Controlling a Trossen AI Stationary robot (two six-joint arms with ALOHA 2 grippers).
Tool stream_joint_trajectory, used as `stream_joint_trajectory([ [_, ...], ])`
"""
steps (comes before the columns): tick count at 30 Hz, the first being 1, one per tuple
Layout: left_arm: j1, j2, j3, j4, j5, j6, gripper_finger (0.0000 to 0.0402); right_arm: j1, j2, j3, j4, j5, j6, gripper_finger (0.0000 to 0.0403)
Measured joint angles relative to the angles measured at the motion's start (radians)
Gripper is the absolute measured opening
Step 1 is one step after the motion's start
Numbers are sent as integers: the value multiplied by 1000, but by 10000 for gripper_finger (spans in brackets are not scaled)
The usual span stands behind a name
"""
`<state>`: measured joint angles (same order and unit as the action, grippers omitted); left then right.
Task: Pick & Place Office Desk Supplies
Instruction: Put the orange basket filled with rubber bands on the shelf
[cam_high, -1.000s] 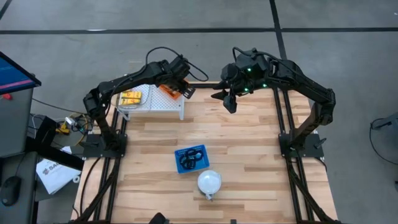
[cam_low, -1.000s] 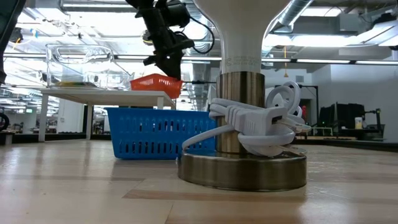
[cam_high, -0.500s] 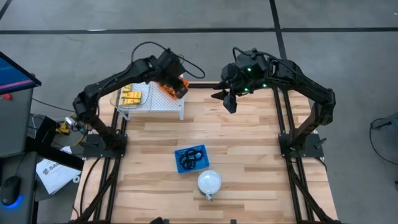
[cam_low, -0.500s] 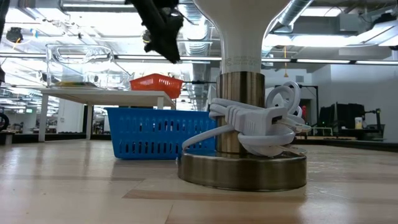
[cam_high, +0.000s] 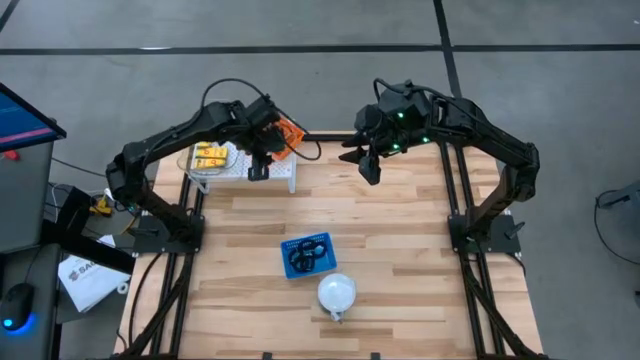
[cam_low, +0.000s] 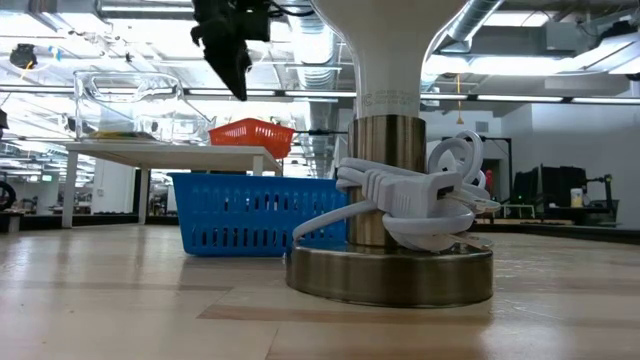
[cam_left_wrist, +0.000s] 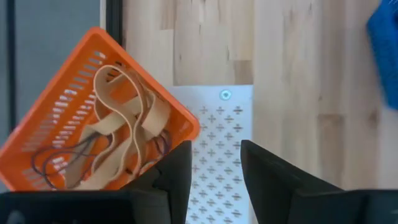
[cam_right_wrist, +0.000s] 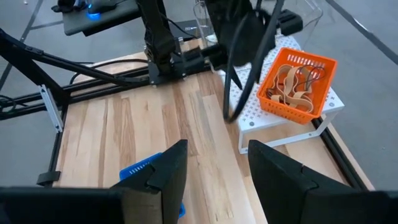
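Note:
The orange basket is crooked on the white shelf. Next, my left gripper grabs the basket's rim close to its corner and turns the basket straight with the shelf.
Tan rubber-band loops fill an orange basket that rests on a white perforated shelf at the table's far left. Yellow clips lie in a clear box on the same shelf. Small black rings sit in a blue basket at mid-table. My left gripper hangs open above the shelf, beside the orange basket, holding nothing. My right gripper waits open over the table's far middle.
A white dome-shaped lamp with a metal base and a coiled white cord stands near the table's near edge, next to the blue basket. Bare wood lies left and right of them.
My left gripper has moved from above the orange basket toward the table's left and near side, and now hangs over the white shelf. It has turned about as it went. The orange basket has stayed in place.

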<state>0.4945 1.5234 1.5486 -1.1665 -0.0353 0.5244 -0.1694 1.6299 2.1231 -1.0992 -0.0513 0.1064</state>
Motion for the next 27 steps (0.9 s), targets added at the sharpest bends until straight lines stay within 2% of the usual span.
stream_joint_trajectory([
  [3,-6,2,-33,47,-39,44,129,7,0,0,0,0,17,166],
  [15,2,8,-41,77,-59,177,122,39,0,0,0,52,26,166],
  [27,12,51,-41,82,-51,198,122,52,0,0,-9,53,44,166],
])
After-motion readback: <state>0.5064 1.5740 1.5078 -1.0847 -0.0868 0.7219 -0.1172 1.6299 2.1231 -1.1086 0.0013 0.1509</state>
